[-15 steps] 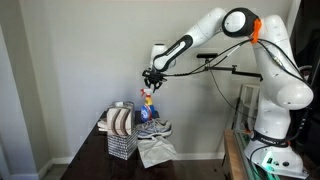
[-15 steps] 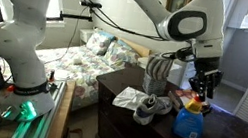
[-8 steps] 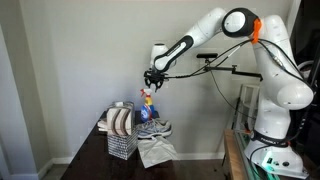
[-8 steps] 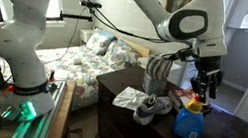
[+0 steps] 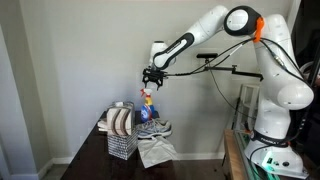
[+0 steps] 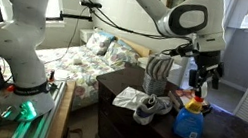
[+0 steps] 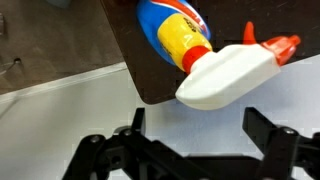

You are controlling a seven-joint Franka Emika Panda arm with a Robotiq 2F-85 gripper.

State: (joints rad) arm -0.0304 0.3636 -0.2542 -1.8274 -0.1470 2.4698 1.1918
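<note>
My gripper should lift clear, turn and go to the bottle from the grey shoe's side, because from above the white trigger head lies at a slant across the opening between the fingers.
A spray bottle with a blue and yellow body, white trigger head and orange nozzle stands upright on a dark dresser. In the wrist view it lies just beyond my gripper, whose two black fingers stand wide apart with nothing between them. In both exterior views the gripper hangs open directly above the bottle, close to its head but apart from it.
On the dresser top beside the bottle lie a grey shoe, a white cloth and a patterned box with a striped top. A wall stands close behind. A bed stands past the dresser.
The jaws have spread from partly closed around the bottle's head to fully open. The gripper has lifted slightly off the bottle, which stays standing on the dresser.
</note>
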